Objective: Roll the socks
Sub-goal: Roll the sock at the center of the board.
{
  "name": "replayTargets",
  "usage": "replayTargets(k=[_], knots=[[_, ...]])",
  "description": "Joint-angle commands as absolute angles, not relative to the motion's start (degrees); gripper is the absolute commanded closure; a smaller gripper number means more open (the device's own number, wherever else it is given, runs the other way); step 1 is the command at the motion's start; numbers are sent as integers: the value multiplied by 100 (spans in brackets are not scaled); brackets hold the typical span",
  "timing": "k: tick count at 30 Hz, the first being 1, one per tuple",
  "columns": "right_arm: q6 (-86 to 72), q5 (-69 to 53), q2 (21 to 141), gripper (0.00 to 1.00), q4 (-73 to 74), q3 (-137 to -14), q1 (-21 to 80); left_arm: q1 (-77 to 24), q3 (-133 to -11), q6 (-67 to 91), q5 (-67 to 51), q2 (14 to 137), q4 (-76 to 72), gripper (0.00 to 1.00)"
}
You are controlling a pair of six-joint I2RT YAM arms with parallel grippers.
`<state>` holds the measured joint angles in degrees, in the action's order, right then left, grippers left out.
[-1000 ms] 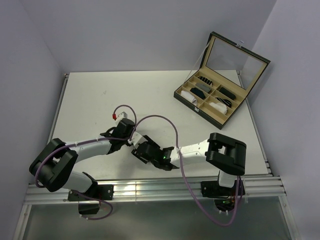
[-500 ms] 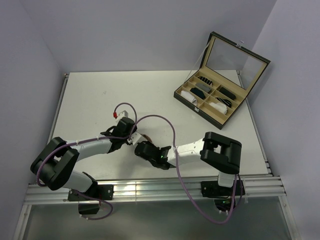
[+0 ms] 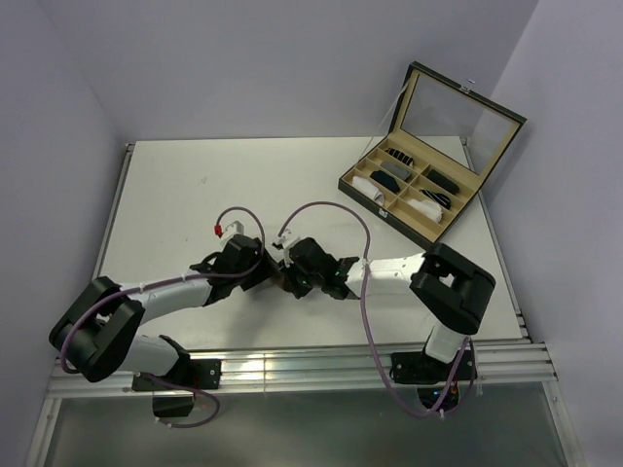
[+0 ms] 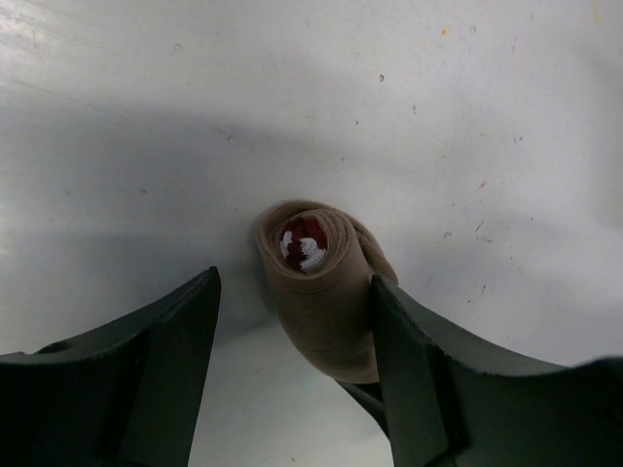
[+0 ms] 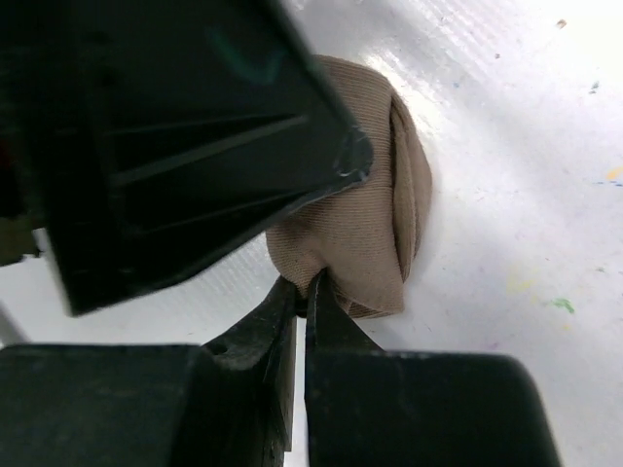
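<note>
The robot's right gripper is holding just a fold at the sock's lower edge (image 5: 329,278), so the left gripper should grip the roll (image 4: 310,255) close to its core while the right gripper moves back.
A tan-brown sock (image 4: 326,297) lies rolled into a tight roll on the white table (image 4: 467,117), red and white showing at its core. My left gripper (image 4: 294,282) stands open around it. The roll rests against one finger (image 4: 419,379) and sits apart from the other. My right gripper (image 5: 307,284) is shut, pinching a fold at the lower edge of the sock (image 5: 365,224). In the top view both grippers, left (image 3: 268,270) and right (image 3: 294,280), meet at the sock (image 3: 282,284) near the table's front middle.
An open dark case (image 3: 428,185) with tan compartments holding several small sock rolls stands at the back right, its lid raised. Cables loop above both wrists. The table's front rail (image 3: 292,370) runs close behind the arms.
My left gripper has opened off the roll. My right gripper has shut on the sock's edge and moved a little back and to the right, still close beside the left one.
</note>
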<state>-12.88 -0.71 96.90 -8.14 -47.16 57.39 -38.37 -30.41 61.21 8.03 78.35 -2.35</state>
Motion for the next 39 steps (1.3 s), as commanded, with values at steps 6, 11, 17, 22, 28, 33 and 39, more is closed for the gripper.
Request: replayTargets(k=[6,11,17,22,28,33,39], knots=[[-2232,-2106,9993,100,-984,-4535,5019,-3911,-2611,6653,1055,7357,-509,28],[-2733,-2934,10309,100,-1379,-4465,4685,-3911,-2452,6847,1187,7190,-720,26],[-3085,-3568,10573,100,-1740,-4430,4377,-3902,-2522,6899,1266,7417,-738,29],[-3304,-3928,10766,100,-1977,-4351,4167,-3911,-2452,7005,1353,7488,-913,30],[-3620,-4210,11021,100,-2311,-4254,4000,-3911,-2461,7093,1494,7550,-1046,31],[-3972,-4500,11302,100,-2663,-4157,3788,-3911,-2513,7093,1450,7699,-1134,31],[-4297,-4763,11566,100,-2944,-4087,3578,-3911,-2601,7119,1301,8006,-1292,34]])
